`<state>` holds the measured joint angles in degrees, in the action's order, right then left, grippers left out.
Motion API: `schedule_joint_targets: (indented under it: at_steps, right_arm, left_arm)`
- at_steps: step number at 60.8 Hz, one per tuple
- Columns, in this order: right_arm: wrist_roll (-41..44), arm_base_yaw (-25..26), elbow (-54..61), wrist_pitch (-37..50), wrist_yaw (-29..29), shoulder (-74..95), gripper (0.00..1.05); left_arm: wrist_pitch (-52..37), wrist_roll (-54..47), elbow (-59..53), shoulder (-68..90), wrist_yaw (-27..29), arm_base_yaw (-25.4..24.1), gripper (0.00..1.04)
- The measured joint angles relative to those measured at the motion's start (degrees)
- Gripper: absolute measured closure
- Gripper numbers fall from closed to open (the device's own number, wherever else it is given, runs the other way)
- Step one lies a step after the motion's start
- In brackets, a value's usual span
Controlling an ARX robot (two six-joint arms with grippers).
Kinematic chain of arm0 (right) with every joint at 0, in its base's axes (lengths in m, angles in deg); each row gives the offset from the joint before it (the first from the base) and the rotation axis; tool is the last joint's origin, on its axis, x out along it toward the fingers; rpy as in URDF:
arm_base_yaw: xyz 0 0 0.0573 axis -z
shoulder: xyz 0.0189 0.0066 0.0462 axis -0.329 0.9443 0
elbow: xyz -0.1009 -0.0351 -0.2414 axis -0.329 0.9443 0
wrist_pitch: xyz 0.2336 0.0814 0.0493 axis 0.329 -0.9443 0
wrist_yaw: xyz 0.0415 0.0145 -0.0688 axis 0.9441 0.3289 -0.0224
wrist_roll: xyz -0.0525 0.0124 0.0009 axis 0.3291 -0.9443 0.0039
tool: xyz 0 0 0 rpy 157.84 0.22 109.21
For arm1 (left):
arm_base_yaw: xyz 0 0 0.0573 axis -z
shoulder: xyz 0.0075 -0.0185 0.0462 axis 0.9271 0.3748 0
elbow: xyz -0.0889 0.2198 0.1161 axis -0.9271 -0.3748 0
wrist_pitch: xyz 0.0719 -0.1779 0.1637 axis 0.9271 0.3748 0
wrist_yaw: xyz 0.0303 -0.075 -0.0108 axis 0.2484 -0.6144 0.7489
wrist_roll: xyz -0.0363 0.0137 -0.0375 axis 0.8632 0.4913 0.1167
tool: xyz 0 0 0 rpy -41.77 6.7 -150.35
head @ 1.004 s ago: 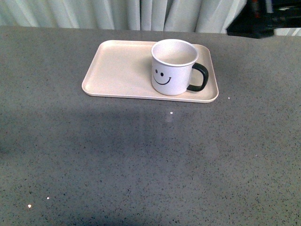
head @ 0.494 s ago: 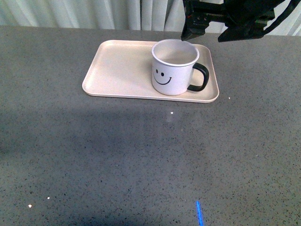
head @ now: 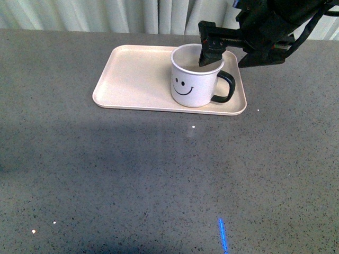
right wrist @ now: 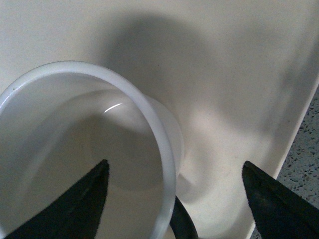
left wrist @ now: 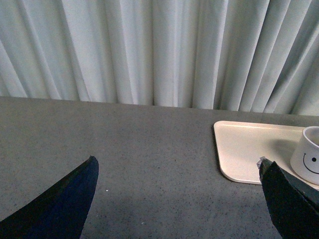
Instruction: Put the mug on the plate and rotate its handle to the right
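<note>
The bottom of the mug sits inside the plate [head: 135,76] with a gap to its edge [right wrist: 232,132]. The plate should stay in place when I turn the mug.
The white mug [head: 192,83] with its black smiley stands upright on the right part of the pale pink plate [head: 132,79]. Its black handle [head: 226,87] points right. My right gripper [head: 228,53] hangs open over the handle side of the mug. One finger [head: 207,50] dips inside the rim, the other is outside above the handle. In the right wrist view the gripper [right wrist: 174,167] straddles the mug [right wrist: 75,144] wall and the handle [right wrist: 182,225] over the plate [right wrist: 239,74]. My left gripper [left wrist: 177,164] is open over bare table, left of the plate [left wrist: 249,147] and mug [left wrist: 310,158].
The grey speckled table [head: 159,174] stretches wide in front of the plate. White curtains [head: 132,16] hang behind the far edge. A thin blue streak of light [head: 223,235] lies on the table near the front.
My right arm came in from the top right and dropped to the mug, one finger now inside its rim. The mug and plate have not moved.
</note>
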<state>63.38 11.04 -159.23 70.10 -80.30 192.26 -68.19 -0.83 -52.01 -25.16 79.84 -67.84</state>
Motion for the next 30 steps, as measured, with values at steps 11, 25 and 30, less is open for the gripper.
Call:
schedule_joint_targets:
  at_steps: [11, 25, 30]
  right_arm:
    - [0.0, -0.5, -3.0, -2.0, 0.2, 1.8, 0.57]
    - [-0.3, -0.6, -5.7, -4.4, 1.1, 3.0, 0.92]
    - [-0.3, -0.6, -6.6, -5.2, 1.2, 3.1, 1.03]
  left_arm:
    - [0.0, 0.0, 0.0, 0.0, 0.0, 0.0, 0.09]
    - [0.0, 0.0, 0.0, 0.0, 0.0, 0.0, 0.09]
    - [0.0, 0.0, 0.0, 0.0, 0.0, 0.0, 0.09]
